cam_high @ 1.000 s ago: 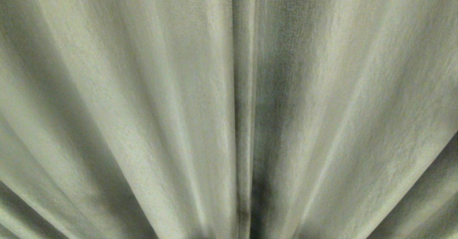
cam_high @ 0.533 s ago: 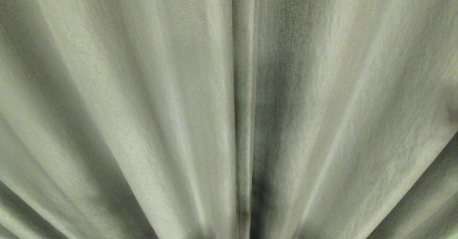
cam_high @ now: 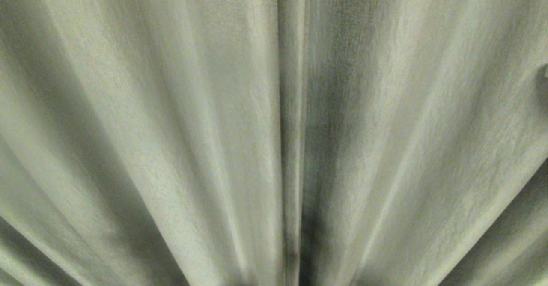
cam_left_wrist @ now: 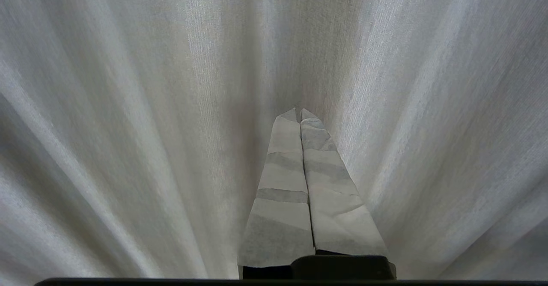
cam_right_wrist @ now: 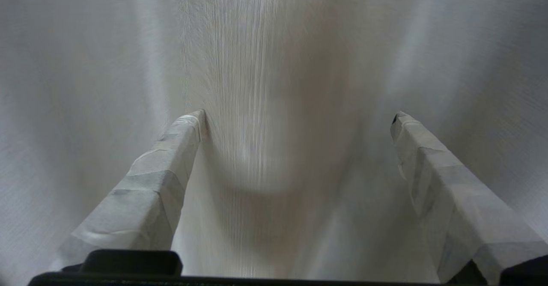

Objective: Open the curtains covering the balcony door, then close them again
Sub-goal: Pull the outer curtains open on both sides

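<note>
A free vertical edge (cam_high: 302, 132) separates the panels, so I expect the curtain panel with the bulging fold (cam_right_wrist: 262, 137) to slide away by itself and open a gap when I pull the fold sideways.
The curtains (cam_high: 171, 127) fill the head view as thick grey-green pleats, drawn together, with two panels meeting at a vertical edge (cam_high: 293, 149). The balcony door is hidden behind them. My right gripper (cam_right_wrist: 298, 121) is open wide and pressed into the cloth (cam_right_wrist: 274, 63). A bulging fold lies between its taped fingers (cam_right_wrist: 171, 170), and one fingertip touches the fabric. My left gripper (cam_left_wrist: 299, 111) is shut on nothing, its tips close against the curtain (cam_left_wrist: 128, 106). At the head view's right edge a small dent (cam_high: 543, 72) marks the cloth.
Cloth covers every view from edge to edge. Deep shadowed folds (cam_high: 329, 106) run beside the meeting edge. No floor, wall or frame shows.
At the right edge of the head view a small dent in the cloth has appeared and climbed upward. The folds on that side have shifted slightly; the rest hangs as before.
</note>
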